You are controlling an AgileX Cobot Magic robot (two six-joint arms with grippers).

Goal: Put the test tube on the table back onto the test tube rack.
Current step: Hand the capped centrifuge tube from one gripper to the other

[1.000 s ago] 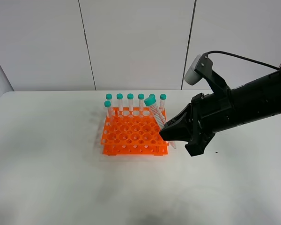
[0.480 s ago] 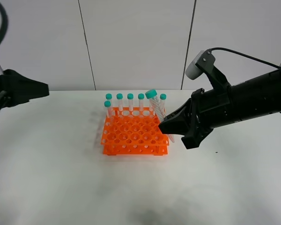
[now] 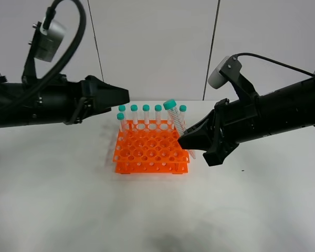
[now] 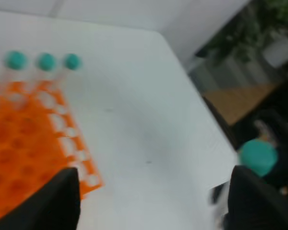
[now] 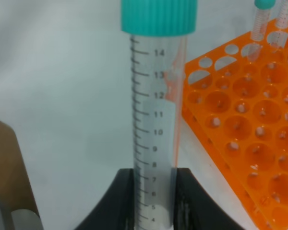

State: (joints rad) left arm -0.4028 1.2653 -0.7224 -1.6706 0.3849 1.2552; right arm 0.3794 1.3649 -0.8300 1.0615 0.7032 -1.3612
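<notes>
My open left gripper should now move toward the teal cap (image 3: 169,104) and close there, as the test tube's upper end (image 3: 175,116) is free above my right gripper.
My right gripper (image 3: 185,140) is shut on the test tube (image 3: 175,122), holding it by its lower part, tilted, with the teal cap (image 3: 170,104) up, over the right edge of the orange test tube rack (image 3: 147,152). In the right wrist view the tube (image 5: 153,105) stands between the fingers (image 5: 122,201), with the rack (image 5: 245,124) beside it. My left gripper (image 3: 121,96) is open and empty, hovering above the rack's back left. The blurred left wrist view shows the rack (image 4: 24,129) and the wide-apart fingers (image 4: 62,201).
Several identical teal-capped tubes (image 3: 146,113) stand in the rack's back row, with one more (image 3: 120,121) at the left. The white table (image 3: 68,199) lies all around the rack. A grey panelled wall stands behind.
My left arm has swung in from the left to above the rack's back left. My right gripper raised the tube slightly a second ago and has since held still.
</notes>
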